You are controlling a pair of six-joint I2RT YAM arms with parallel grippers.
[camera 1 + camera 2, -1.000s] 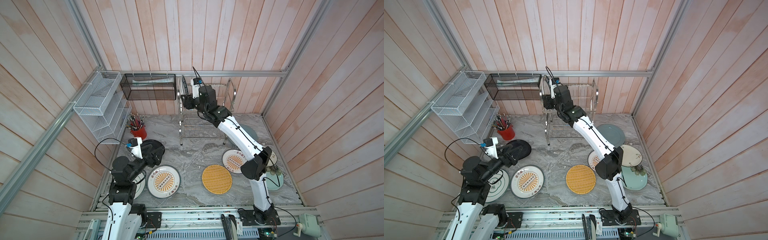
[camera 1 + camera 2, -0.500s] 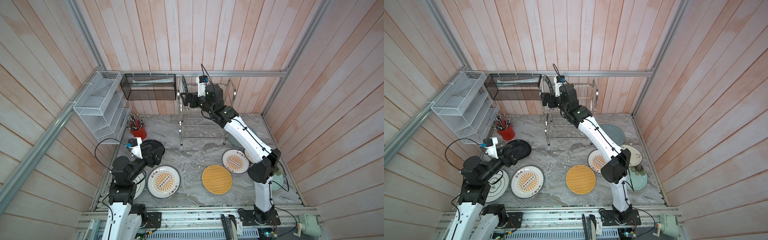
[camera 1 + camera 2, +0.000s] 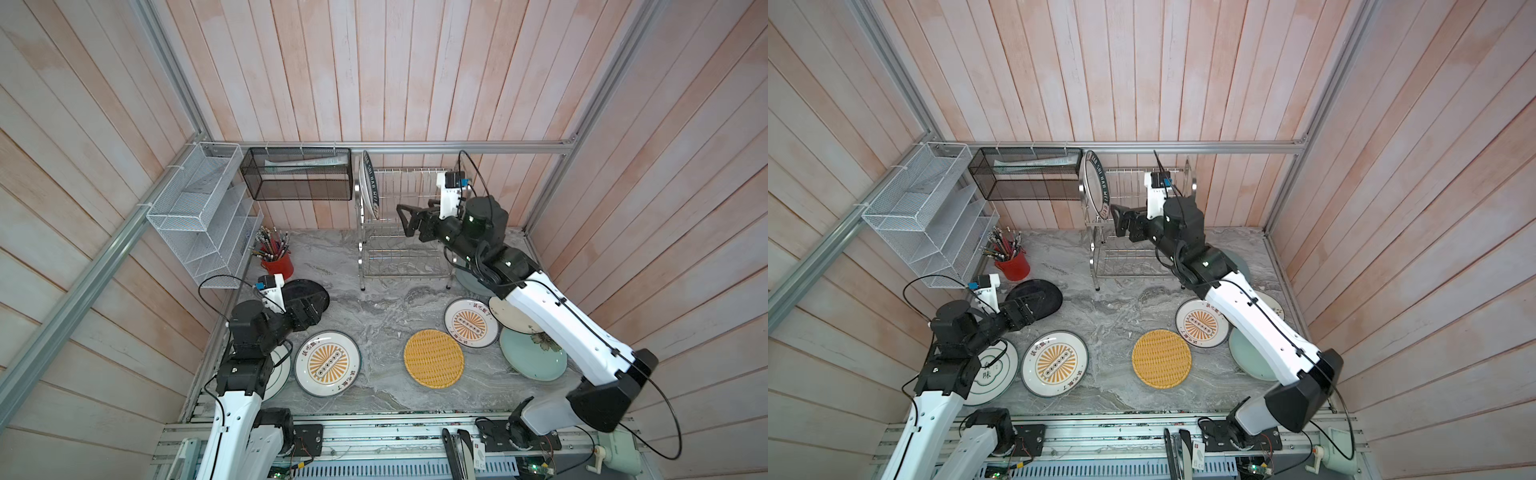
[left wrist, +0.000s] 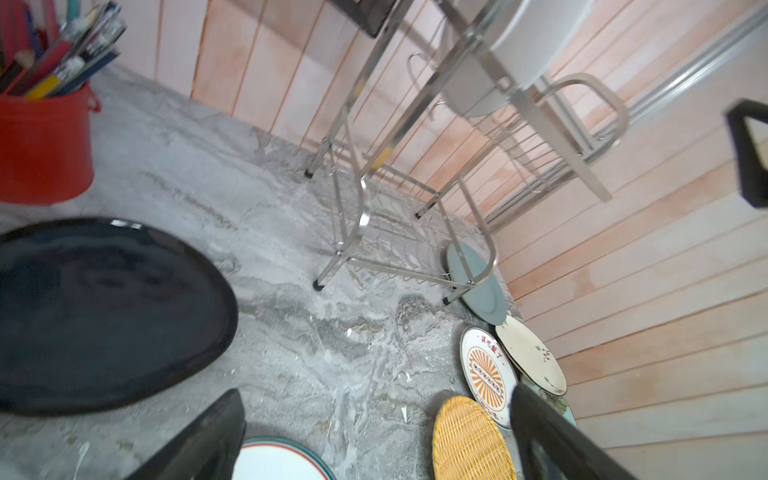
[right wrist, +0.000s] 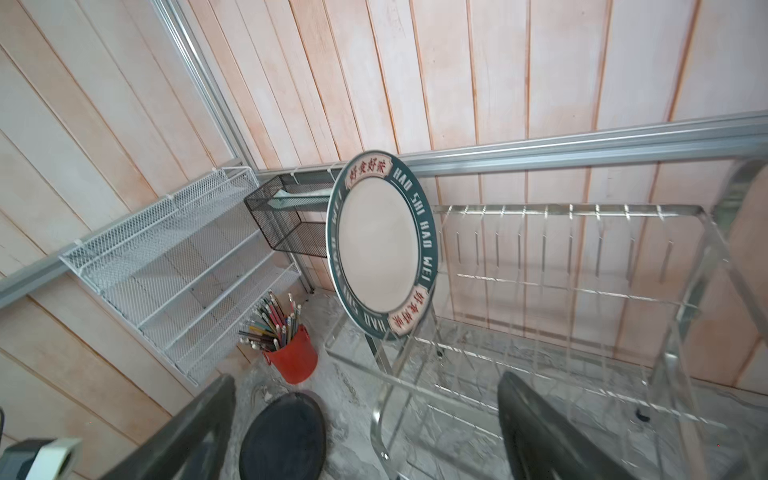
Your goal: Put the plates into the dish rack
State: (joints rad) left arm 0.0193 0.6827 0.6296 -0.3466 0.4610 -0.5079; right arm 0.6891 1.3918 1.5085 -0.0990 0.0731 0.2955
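Note:
The black plate (image 3: 1040,291) lies flat on the table, clear of the red cup, so my open left gripper should next go down to the black plate's left edge (image 3: 1011,294) and slide the plate to the right.
The dish rack (image 3: 401,253) stands at the back, and a plate with a dark lettered rim (image 3: 370,189) (image 5: 382,245) stands on edge at its upper tier's left end. My right gripper (image 3: 409,220) (image 5: 368,384) hangs open and empty just right of that plate, clear of it. Flat on the table lie two sunburst plates (image 3: 327,363) (image 3: 470,323), a yellow woven plate (image 3: 433,358), a pale teal one (image 3: 536,361), a cream floral one (image 3: 509,316) and a grey-blue one (image 4: 478,286). My left gripper (image 3: 312,313) (image 4: 374,411) is open and empty, low beside a black plate (image 3: 307,293).
A red cup of pencils (image 3: 276,259) stands at the back left. A white mesh organiser (image 3: 203,216) and a black mesh basket (image 3: 299,174) hang on the walls. A white plate with a green rim (image 3: 992,372) lies partly under my left arm.
My right gripper has opened and drawn back to the right, away from the lettered plate, which stays standing in the rack. The left arm has only just begun to move.

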